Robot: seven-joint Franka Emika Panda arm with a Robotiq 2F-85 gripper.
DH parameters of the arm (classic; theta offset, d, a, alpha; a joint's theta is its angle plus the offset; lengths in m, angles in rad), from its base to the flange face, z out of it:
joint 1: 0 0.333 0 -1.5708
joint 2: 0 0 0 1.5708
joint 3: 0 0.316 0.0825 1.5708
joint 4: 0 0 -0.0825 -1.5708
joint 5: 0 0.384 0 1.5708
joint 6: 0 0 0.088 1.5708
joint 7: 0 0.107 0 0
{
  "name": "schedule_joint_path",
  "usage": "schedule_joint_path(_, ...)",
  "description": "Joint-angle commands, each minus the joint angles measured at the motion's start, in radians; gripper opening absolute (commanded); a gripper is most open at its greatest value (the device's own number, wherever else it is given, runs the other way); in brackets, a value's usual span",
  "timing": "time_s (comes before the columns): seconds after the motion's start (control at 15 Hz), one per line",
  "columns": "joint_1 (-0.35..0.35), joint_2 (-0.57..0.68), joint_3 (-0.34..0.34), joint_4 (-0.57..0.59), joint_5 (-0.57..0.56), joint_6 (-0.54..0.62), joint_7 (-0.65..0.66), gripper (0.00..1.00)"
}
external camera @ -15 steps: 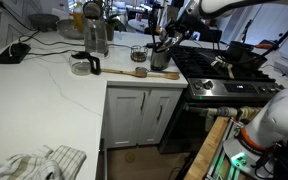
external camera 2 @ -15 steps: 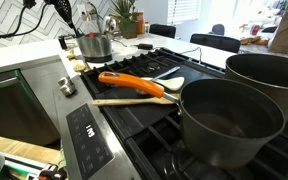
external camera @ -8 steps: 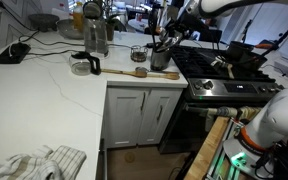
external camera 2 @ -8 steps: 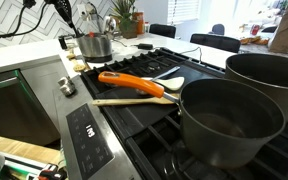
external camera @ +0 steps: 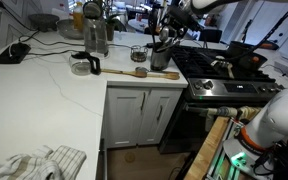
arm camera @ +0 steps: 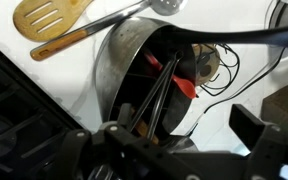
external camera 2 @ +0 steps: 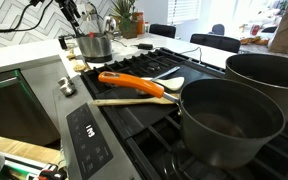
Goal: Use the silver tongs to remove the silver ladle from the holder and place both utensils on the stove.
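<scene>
I keep moving toward the holder (arm camera: 122, 62), since my gripper's open fingers are on both sides of the thin metal rods (arm camera: 156, 98), until the rods are deep enough to close on.
The holder (external camera: 162, 59) is a short silvery canister on the white counter beside the stove (external camera: 227, 72). It also shows in the exterior view from the stove side (external camera 2: 94, 46). Dark utensil handles stick up from it. My gripper (external camera: 168, 28) hangs just above them, also seen at the top left of an exterior view (external camera 2: 71, 9). In the wrist view I look down into the holder (arm camera: 112, 62), with two thin metal rods and a red-tipped utensil (arm camera: 185, 86) inside. My gripper's fingers (arm camera: 174, 145) stand wide apart around the rods. I cannot tell tongs from ladle.
A wooden spatula (arm camera: 52, 19) lies on the counter by the holder. A wooden spoon (external camera 2: 134, 101) lies on the stove grates by two dark pots (external camera 2: 229, 122), the front one with an orange handle. A glass pitcher (external camera: 96, 36) and a small glass jar (external camera: 138, 53) stand nearby.
My gripper has shifted slightly upward over the holder. Nothing else has moved.
</scene>
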Motion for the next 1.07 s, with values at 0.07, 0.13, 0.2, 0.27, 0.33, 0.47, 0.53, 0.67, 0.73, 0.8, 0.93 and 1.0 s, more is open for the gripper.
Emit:
schedule_joint_path(0.07,0.007,0.101,-0.03,0.093,-0.013,-0.045,0.156,1.0)
schedule_joint_path(0.13,0.009,0.12,-0.035,0.104,-0.02,-0.042,0.187,1.0)
schedule_joint_path(0.2,0.012,0.133,-0.04,0.109,-0.031,-0.03,0.22,1.0)
schedule_joint_path(0.27,0.015,0.148,-0.045,0.116,-0.032,-0.027,0.246,1.0)
schedule_joint_path(0.33,0.018,0.164,-0.05,0.126,-0.037,-0.032,0.267,1.0)
schedule_joint_path(0.47,0.027,0.183,-0.058,0.135,-0.038,-0.043,0.302,1.0)
schedule_joint_path(0.53,0.03,0.192,-0.06,0.14,-0.038,-0.046,0.314,0.99)
schedule_joint_path(0.67,0.037,0.208,-0.065,0.15,-0.021,-0.06,0.325,0.85)
schedule_joint_path(0.73,0.04,0.214,-0.068,0.154,-0.023,-0.067,0.335,0.77)
schedule_joint_path(0.8,0.043,0.22,-0.07,0.161,-0.019,-0.079,0.342,0.68)
schedule_joint_path(0.93,0.048,0.232,-0.076,0.176,-0.011,-0.107,0.351,0.5)
schedule_joint_path(1.0,0.051,0.238,-0.078,0.182,-0.011,-0.121,0.357,0.48)
